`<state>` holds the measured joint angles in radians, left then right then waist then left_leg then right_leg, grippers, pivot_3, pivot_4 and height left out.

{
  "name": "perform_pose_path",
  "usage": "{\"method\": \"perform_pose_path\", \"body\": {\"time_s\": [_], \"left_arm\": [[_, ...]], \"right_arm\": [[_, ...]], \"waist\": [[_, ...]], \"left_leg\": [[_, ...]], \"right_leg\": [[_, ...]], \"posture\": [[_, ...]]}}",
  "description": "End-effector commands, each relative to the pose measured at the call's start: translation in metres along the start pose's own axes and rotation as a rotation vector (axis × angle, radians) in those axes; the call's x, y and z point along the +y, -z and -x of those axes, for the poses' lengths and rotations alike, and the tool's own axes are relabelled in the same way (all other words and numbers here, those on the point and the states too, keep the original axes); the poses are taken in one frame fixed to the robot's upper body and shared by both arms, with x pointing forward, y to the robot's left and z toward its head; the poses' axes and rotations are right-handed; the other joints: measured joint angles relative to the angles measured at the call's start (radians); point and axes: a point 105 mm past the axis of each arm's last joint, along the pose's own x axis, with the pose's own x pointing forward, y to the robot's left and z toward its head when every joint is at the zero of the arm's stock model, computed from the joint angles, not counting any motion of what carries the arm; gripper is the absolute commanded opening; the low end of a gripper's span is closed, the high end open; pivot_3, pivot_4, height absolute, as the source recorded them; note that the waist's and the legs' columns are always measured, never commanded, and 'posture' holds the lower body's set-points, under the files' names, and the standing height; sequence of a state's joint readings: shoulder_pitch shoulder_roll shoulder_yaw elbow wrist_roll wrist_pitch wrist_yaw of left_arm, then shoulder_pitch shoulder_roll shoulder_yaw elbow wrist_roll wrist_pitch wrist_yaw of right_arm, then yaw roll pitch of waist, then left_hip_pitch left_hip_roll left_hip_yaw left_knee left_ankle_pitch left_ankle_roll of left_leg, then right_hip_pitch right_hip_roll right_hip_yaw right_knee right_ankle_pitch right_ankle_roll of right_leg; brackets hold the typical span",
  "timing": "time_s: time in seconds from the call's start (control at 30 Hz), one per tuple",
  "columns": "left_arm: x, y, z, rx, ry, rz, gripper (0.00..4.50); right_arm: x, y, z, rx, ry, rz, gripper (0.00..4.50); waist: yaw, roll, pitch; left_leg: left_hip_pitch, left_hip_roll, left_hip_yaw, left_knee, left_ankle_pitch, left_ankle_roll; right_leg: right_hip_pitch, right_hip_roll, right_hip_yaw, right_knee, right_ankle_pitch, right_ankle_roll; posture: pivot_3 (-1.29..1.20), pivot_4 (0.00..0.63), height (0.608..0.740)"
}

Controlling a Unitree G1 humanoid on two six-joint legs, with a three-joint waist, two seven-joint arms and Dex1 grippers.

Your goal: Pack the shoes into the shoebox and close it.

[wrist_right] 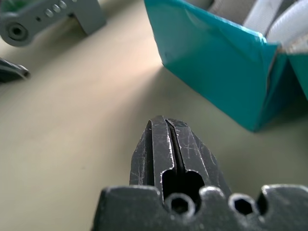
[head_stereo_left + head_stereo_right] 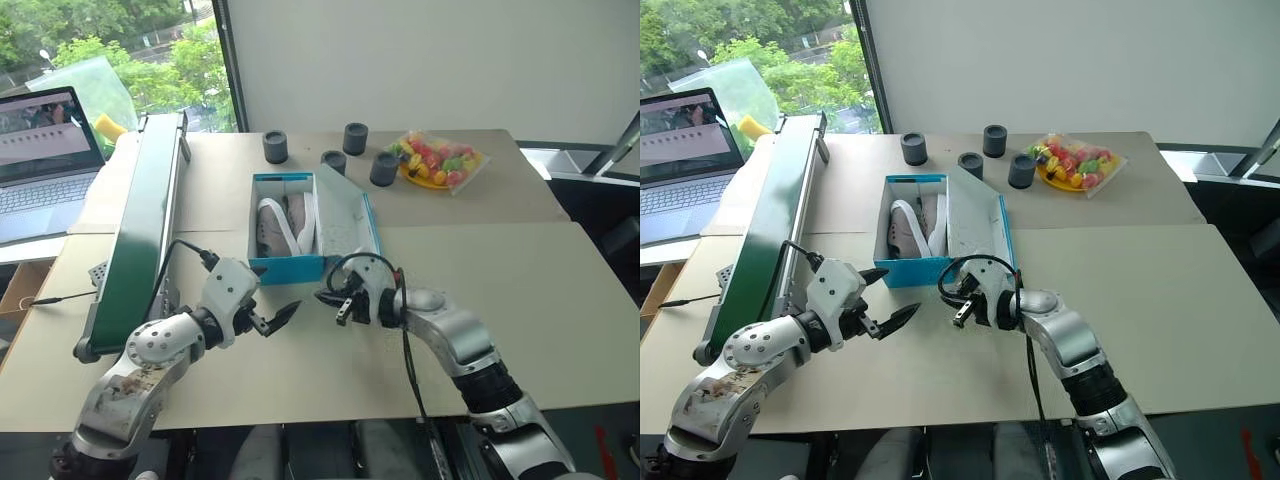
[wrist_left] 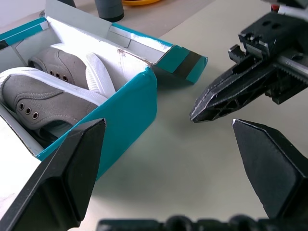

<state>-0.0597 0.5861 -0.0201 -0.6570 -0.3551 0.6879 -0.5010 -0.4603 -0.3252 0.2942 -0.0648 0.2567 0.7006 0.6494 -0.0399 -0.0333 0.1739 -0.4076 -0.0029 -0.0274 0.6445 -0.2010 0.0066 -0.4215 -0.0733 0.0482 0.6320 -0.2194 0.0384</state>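
Note:
My right gripper should go around from the shoebox's near side (image 2: 293, 270) to under the lid's outer edge (image 2: 372, 224) and push the lid closed, since it leans open.
The turquoise shoebox (image 2: 287, 266) stands in the middle of the table with its lid (image 2: 346, 210) hinged up along the right side, white inside showing. Both grey shoes (image 2: 283, 226) with white soles lie side by side in the box, also seen in the left wrist view (image 3: 53, 91). My left gripper (image 2: 896, 292) hovers open just in front of the box's near left corner (image 3: 132, 108), with nothing between its fingers. My right gripper (image 2: 325, 297) is shut and empty, its tip (image 3: 195, 115) close to the near right corner of the box (image 1: 216, 62) and facing the left gripper.
A long green conveyor (image 2: 145, 215) runs along the left of the box, with a laptop (image 2: 45, 160) beyond it. Several dark cylinders (image 2: 275, 147) and a bag of colourful fruit (image 2: 440, 160) sit at the back. Bare tabletop (image 2: 500, 270) lies to the right.

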Motion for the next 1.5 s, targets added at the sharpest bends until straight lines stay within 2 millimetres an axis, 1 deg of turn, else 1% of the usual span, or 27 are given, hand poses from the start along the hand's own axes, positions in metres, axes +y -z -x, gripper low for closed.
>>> {"method": "perform_pose_path", "body": {"time_s": [0.03, 0.07, 0.1, 0.13, 0.23, 0.3, 0.37, 0.4, 0.5, 0.6, 0.73, 0.8, 0.87, 0.93, 1.03, 1.17, 1.3, 1.37, 1.43, 1.5], "left_arm": [[0.000, -0.008, 0.004, -0.027, -0.010, -0.027, 4.50], [0.001, -0.008, 0.004, -0.026, -0.012, -0.028, 4.50], [0.001, -0.008, 0.004, -0.025, -0.013, -0.028, 4.50], [0.001, -0.008, 0.004, -0.025, -0.014, -0.028, 4.50], [0.003, -0.009, 0.004, -0.028, -0.014, -0.031, 4.50], [0.003, -0.010, 0.003, -0.029, -0.014, -0.036, 4.50], [0.004, -0.010, 0.003, -0.030, -0.015, -0.038, 4.50], [0.005, -0.010, 0.003, -0.030, -0.016, -0.038, 4.50], [0.006, -0.010, 0.003, -0.031, -0.020, -0.038, 4.50], [0.006, -0.011, 0.003, -0.033, -0.022, -0.037, 4.50], [0.006, -0.010, 0.003, -0.033, -0.027, -0.038, 4.50], [0.006, -0.011, 0.003, -0.034, -0.029, -0.037, 4.50], [0.006, -0.011, 0.003, -0.036, -0.030, -0.035, 4.50], [0.005, -0.011, 0.003, -0.036, -0.030, -0.034, 4.50], [0.004, -0.011, 0.003, -0.036, -0.029, -0.033, 4.50], [0.005, -0.010, 0.003, -0.036, -0.028, -0.034, 4.50], [0.005, -0.011, 0.003, -0.036, -0.028, -0.035, 4.50], [0.004, -0.011, 0.003, -0.035, -0.030, -0.035, 4.50], [0.004, -0.010, 0.004, -0.034, -0.033, -0.035, 4.50], [0.004, -0.010, 0.005, -0.034, -0.036, -0.034, 4.50]], "right_arm": [[-0.047, 0.008, 0.013, 0.065, 0.265, 0.029, 0.02], [-0.061, 0.014, 0.017, 0.099, 0.342, 0.053, 0.02], [-0.067, 0.018, 0.019, 0.127, 0.376, 0.082, 0.02], [-0.069, 0.020, 0.020, 0.136, 0.388, 0.093, 0.02], [-0.082, 0.022, 0.018, 0.133, 0.497, 0.043, 0.02], [-0.086, 0.024, 0.015, 0.118, 0.546, -0.028, 0.02], [-0.087, 0.025, 0.010, 0.095, 0.573, -0.100, 0.02], [-0.086, 0.026, 0.005, 0.067, 0.578, -0.193, 0.02], [-0.081, 0.032, -0.006, 0.053, 0.574, -0.344, 0.02], [-0.078, 0.030, -0.012, 0.039, 0.559, -0.421, 0.02], [-0.060, 0.020, -0.024, -0.001, 0.449, -0.551, 0.02], [-0.060, 0.020, -0.025, -0.008, 0.458, -0.582, 0.02], [-0.073, 0.024, -0.023, -0.045, 0.550, -0.627, 0.02], [-0.082, 0.025, -0.022, -0.082, 0.612, -0.650, 0.02], [-0.091, 0.016, -0.024, -0.188, 0.660, -0.722, 0.02], [-0.103, 0.012, -0.025, -0.303, 0.697, -0.857, 0.02], [-0.116, 0.011, -0.017, -0.460, 0.723, -1.048, 0.02], [-0.120, -0.003, -0.010, -0.578, 0.689, -1.065, 0.02], [-0.118, -0.029, -0.006, -0.702, 0.587, -1.043, 0.02], [-0.108, -0.059, -0.002, -0.818, 0.427, -1.044, 0.02]], "waist": [[0.001, 0.000, 0.000], [0.001, 0.000, 0.000], [0.001, 0.000, 0.000], [0.001, 0.000, 0.000], [0.000, 0.000, 0.000], [-0.006, 0.000, 0.000], [-0.005, 0.000, 0.000], [-0.006, 0.000, 0.000], [-0.007, 0.000, 0.000], [-0.006, 0.000, 0.000], [-0.007, 0.000, 0.000], [-0.008, 0.000, 0.000], [-0.008, 0.000, 0.000], [-0.008, 0.000, 0.000], [-0.003, 0.000, 0.000], [-0.001, 0.000, 0.000], [-0.004, 0.000, 0.000], [-0.003, 0.000, 0.000], [-0.005, 0.000, 0.000], [-0.007, 0.000, 0.000]], "left_leg": [[0.000, 0.000, 0.000, 0.000, 0.000, 0.000], [0.000, 0.000, 0.000, 0.000, 0.000, 0.000], [0.000, 0.000, 0.000, 0.000, 0.000, 0.000], [0.000, 0.000, 0.000, 0.000, 0.000, 0.000], [-0.001, 0.000, 0.000, 0.000, 0.000, 0.000], [0.000, 0.000, 0.001, 0.000, 0.000, 0.000], [0.000, 0.000, 0.001, 0.000, 0.000, 0.000], [0.000, 0.000, 0.001, 0.000, 0.000, 0.000], [0.001, 0.001, 0.001, 0.000, 0.000, 0.000], [0.001, 0.001, 0.001, 0.000, 0.000, 0.000], [0.001, 0.001, 0.001, 0.000, 0.000, 0.000], [0.001, 0.001, 0.000, 0.000, 0.000, 0.000], [0.001, 0.001, 0.001, 0.000, 0.000, 0.000], [0.001, 0.001, 0.001, 0.000, 0.000, 0.000], [0.002, 0.001, 0.001, 0.000, 0.000, 0.000], [0.001, 0.001, 0.000, 0.000, 0.000, 0.000], [0.001, 0.001, 0.000, 0.000, 0.000, 0.000], [0.001, 0.001, 0.000, 0.000, 0.000, 0.000], [0.001, 0.001, 0.000, 0.000, 0.000, 0.000], [0.001, 0.001, 0.000, 0.000, 0.000, 0.000]], "right_leg": [[0.000, 0.000, 0.000, 0.000, 0.000, 0.000], [0.000, 0.000, 0.000, 0.000, 0.000, 0.000], [0.000, 0.000, 0.000, 0.000, 0.000, 0.000], [0.000, 0.000, 0.000, 0.000, 0.000, 0.000], [0.000, 0.000, 0.000, 0.000, 0.000, 0.000], [-0.001, 0.001, 0.001, 0.000, 0.000, 0.000], [0.000, 0.002, 0.001, 0.000, 0.000, -0.001], [0.000, 0.002, 0.001, 0.000, 0.000, -0.001], [0.000, 0.002, 0.001, 0.000, 0.001, -0.001], [0.000, 0.002, 0.001, 0.000, 0.001, -0.001], [0.000, 0.002, 0.001, 0.000, 0.001, -0.001], [0.000, 0.003, 0.001, 0.000, 0.001, -0.001], [0.000, 0.003, 0.001, 0.000, 0.001, -0.001], [0.000, 0.003, 0.001, 0.000, 0.002, -0.002], [0.000, 0.003, 0.001, 0.000, 0.002, -0.002], [0.001, 0.002, 0.001, 0.000, 0.002, -0.001], [0.001, 0.003, 0.001, 0.000, 0.002, -0.002], [0.001, 0.003, 0.001, 0.000, 0.002, -0.002], [0.001, 0.003, 0.001, 0.000, 0.002, -0.001], [0.000, 0.003, 0.001, 0.000, 0.002, -0.001]], "posture": [[0.00, 0.150, 0.731], [0.00, 0.150, 0.731], [0.00, 0.150, 0.731], [0.00, 0.150, 0.731], [0.00, 0.150, 0.731], [0.00, 0.150, 0.731], [0.00, 0.150, 0.731], [0.00, 0.150, 0.731], [0.00, 0.150, 0.731], [0.00, 0.150, 0.731], [0.00, 0.150, 0.731], [0.00, 0.150, 0.731], [0.00, 0.150, 0.731], [0.00, 0.150, 0.731], [0.00, 0.150, 0.731], [0.00, 0.150, 0.731], [0.00, 0.150, 0.731], [0.00, 0.150, 0.731], [0.00, 0.150, 0.731], [0.00, 0.150, 0.731]]}}
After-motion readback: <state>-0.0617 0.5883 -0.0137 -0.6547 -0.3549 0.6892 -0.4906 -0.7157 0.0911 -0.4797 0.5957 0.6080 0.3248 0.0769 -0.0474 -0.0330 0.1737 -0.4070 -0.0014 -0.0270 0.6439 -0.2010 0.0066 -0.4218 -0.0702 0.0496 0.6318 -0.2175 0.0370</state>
